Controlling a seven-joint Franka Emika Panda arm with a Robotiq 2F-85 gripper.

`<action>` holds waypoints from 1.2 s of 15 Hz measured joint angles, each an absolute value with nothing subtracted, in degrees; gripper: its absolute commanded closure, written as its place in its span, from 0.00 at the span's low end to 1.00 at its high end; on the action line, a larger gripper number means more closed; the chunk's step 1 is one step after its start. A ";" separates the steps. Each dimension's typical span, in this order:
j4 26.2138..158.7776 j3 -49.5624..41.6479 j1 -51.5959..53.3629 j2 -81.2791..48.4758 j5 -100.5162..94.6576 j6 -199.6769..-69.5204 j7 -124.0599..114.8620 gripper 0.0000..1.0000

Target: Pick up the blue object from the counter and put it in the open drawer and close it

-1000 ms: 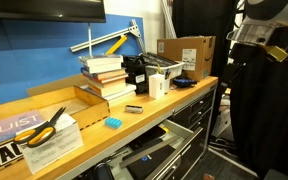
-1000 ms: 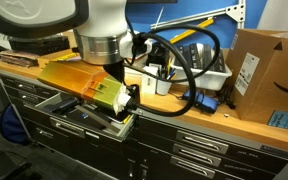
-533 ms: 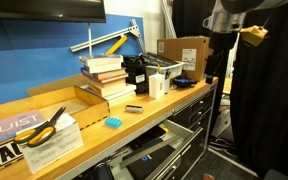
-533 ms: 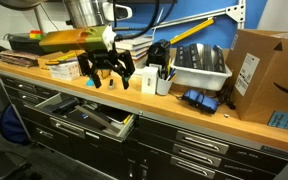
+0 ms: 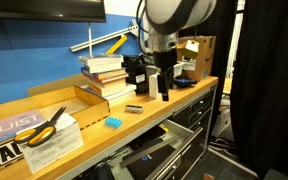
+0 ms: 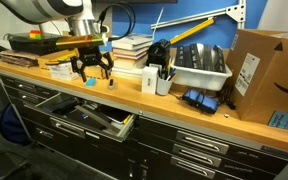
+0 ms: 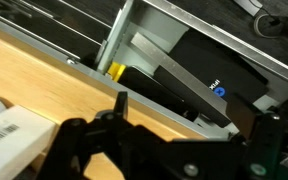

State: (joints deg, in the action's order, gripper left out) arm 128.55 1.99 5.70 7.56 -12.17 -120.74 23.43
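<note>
My open gripper is moving over the counter and should keep going until its fingers straddle the blue object (image 5: 114,122), since it lies clear of the dark grey block (image 5: 134,108).
The small blue object (image 5: 112,123) lies on the light wooden counter (image 5: 94,140) near its front edge, with a small dark grey block (image 5: 132,108) behind it. My gripper (image 5: 165,88) hangs open and empty over the counter, well to the right of the blue object. In an exterior view the gripper (image 6: 94,70) hovers above the counter (image 6: 134,93), over the open black drawer (image 6: 87,115); the blue object is visible there. The wrist view shows the open fingers (image 7: 189,140), the counter edge (image 7: 44,80) and the drawer (image 7: 184,60) below it.
A stack of books (image 5: 104,75), a cardboard box (image 5: 189,50) and yellow-handled scissors (image 5: 46,125) sit on the counter. A white bin (image 6: 199,65), a cup of pens (image 6: 162,80), a dark blue item (image 6: 197,100) and a large box (image 6: 269,80) stand further along.
The arm has swung in from beside the cabinet to above the counter. The gripper has moved sideways at nearly the same height and stays open.
</note>
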 measured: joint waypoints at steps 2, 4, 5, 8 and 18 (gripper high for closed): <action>125.20 3.73 7.13 1.88 -11.90 -120.74 23.80 0.00; 121.77 5.23 7.68 -2.85 -11.58 -120.75 23.68 0.00; 120.19 5.86 7.78 -4.72 -11.51 -120.75 23.26 0.00; 116.37 7.18 8.21 -8.61 -11.51 -120.92 18.84 0.00; 108.52 8.93 12.31 -18.26 -11.23 -126.17 0.65 0.25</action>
State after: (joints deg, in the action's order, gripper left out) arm 108.52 8.93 12.31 -18.26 -11.23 -126.17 0.65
